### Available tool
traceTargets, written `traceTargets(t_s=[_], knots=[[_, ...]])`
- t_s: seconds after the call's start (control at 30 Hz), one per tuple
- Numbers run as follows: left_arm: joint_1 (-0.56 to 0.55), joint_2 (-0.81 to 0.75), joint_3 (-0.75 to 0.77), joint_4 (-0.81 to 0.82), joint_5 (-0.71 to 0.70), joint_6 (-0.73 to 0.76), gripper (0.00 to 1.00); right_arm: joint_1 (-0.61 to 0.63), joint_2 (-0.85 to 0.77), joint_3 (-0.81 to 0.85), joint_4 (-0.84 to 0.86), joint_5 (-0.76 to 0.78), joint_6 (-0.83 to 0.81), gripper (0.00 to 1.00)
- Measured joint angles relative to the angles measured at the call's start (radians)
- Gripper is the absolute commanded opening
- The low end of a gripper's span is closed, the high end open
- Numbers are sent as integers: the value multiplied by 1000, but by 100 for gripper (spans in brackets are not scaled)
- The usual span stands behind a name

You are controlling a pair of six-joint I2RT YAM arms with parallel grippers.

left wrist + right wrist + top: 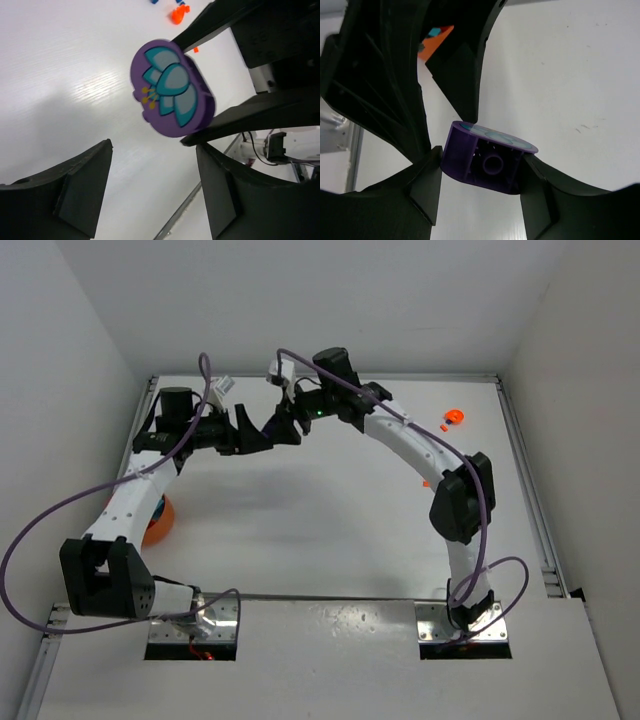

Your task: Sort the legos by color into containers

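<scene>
My left gripper's finger gap (154,152) has the purple lego outside it, so my right gripper should move back and tip the lego (170,90) up for my left gripper to take.
My right gripper (482,161) is shut on a purple round lego (485,157) with a teal flower on its face, held above the table at the back. The flower face shows in the left wrist view (172,87), pinched between the right fingers (260,110). My left gripper (154,150) is open and empty. It faces the lego, which lies just beyond its fingertips. In the top view both grippers, left (258,435) and right (285,426), meet tip to tip. The orange bowl (158,520) sits partly under the left arm.
Orange lego bits (455,416) lie at the back right, with one more (427,483) by the right arm. An orange bit (179,14) and a blue bit (154,2) show beyond the lego. White walls close in the table.
</scene>
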Motion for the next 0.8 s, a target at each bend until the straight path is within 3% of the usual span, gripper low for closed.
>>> traceTargets(t_s=[0.27, 0.47, 0.63, 0.8], knots=[[-2, -11, 27, -70, -82, 32, 71, -3, 3, -1, -8, 8, 66, 16], [3, -25, 36, -54, -96, 41, 71, 0, 30, 32, -126, -2, 105, 12], [-7, -110, 5, -15, -121, 112, 74, -12, 134, 166, -176, -46, 260, 10], [-31, -223, -97, 11, -176, 216, 82, -43, 151, 141, -137, -120, 467, 10]])
